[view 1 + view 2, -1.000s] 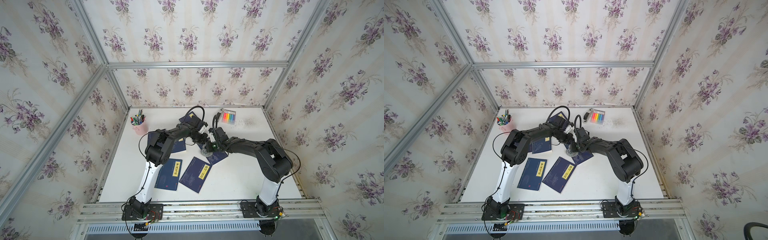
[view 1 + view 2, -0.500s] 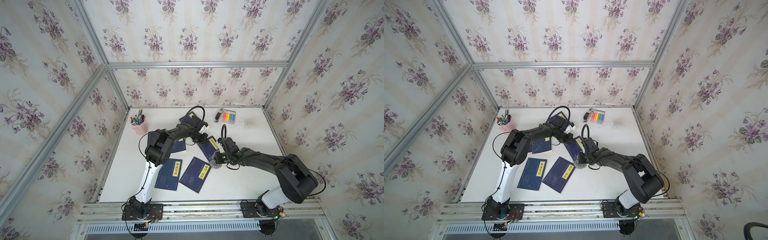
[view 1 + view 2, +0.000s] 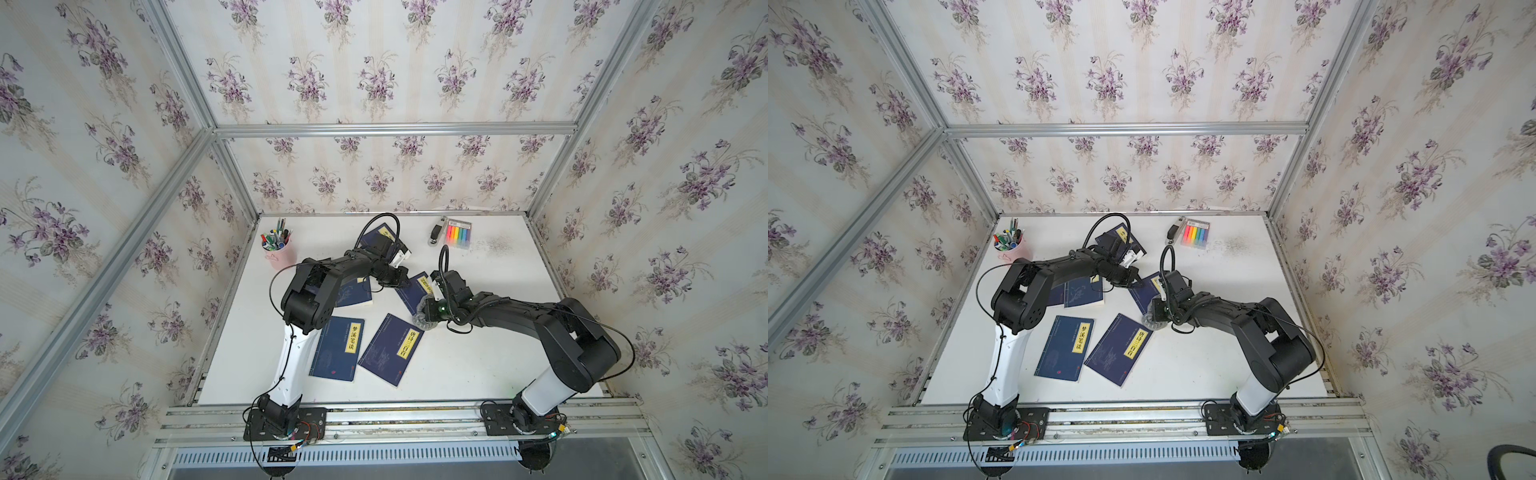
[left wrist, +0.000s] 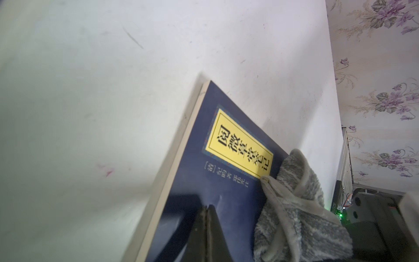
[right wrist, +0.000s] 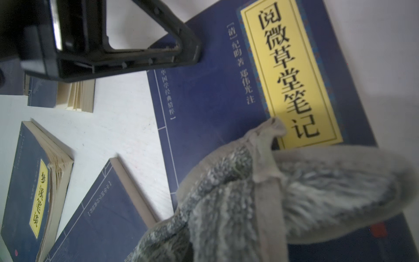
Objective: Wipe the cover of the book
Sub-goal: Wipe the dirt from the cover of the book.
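Note:
The cloth hangs over the book's near end (image 3: pixel 428 313). Next, my right gripper sweeps the cloth back over the cover (image 3: pixel 410 293) toward the fingers of my left gripper.
The book (image 3: pixel 411 293) is dark blue with a yellow title label and lies flat mid-table, seen in both top views (image 3: pixel 1144 293). My left gripper (image 4: pixel 206 207) is shut and empty, its tips pressed onto the cover (image 4: pixel 226 181) near one edge. A grey fluffy cloth (image 5: pixel 283 192) rests on the cover's near end, overhanging the book's (image 5: pixel 215 102) corner. My right gripper (image 3: pixel 428 316) is shut on the cloth (image 3: pixel 420 321); the bunched cloth hides its fingers in the right wrist view. The left fingers (image 5: pixel 136 52) show black at the book's far edge.
Two more blue books (image 3: pixel 337 349) (image 3: pixel 390 353) lie near the front, just left of the cloth. Two more books sit under the left arm and one book (image 3: pixel 380 235) at the back. A pink pen cup (image 3: pixel 277 249) and a highlighter pack (image 3: pixel 458 233) stand at the rear.
The right gripper has dragged the cloth along the cover from beside the left gripper toward the book's near end, and its elbow has swung out to the right. The left gripper has shifted slightly to the left.

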{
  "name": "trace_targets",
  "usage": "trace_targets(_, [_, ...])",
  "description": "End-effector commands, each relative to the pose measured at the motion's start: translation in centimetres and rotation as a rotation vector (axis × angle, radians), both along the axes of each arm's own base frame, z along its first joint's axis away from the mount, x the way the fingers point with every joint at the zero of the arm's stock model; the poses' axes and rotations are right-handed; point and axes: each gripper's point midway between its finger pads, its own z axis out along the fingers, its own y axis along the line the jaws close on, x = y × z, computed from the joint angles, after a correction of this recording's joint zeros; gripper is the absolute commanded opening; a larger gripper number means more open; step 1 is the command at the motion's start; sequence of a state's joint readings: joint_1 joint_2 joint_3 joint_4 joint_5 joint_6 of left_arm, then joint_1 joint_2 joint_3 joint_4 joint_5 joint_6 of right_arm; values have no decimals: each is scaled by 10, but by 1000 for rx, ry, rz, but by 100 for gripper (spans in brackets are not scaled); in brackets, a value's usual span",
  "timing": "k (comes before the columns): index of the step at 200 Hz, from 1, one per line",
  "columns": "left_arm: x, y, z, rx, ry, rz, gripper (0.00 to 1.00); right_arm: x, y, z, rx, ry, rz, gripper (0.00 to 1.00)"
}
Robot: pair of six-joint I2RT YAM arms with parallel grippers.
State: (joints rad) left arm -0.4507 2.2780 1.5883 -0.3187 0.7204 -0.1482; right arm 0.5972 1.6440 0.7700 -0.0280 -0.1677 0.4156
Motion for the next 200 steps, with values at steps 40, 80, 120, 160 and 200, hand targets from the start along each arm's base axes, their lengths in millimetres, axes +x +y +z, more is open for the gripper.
trace_targets(40, [-2, 41, -36, 229, 37, 88, 0, -8, -5, -25, -59, 87, 6, 0])
trace_targets(80, [-3, 39, -39, 223, 51, 84, 0, 10, 14, -25, -27, 84, 27, 0])
trace_targets(120, [-3, 39, -39, 220, 51, 83, 0, 13, 20, -24, -24, 95, 43, 0])
trace_targets(160, [-3, 38, -39, 212, 56, 82, 0, -28, -16, -21, -72, 118, 6, 0])
trace_targets(200, [-2, 35, -39, 201, 61, 77, 0, -39, -15, -16, -25, 124, 9, 0])
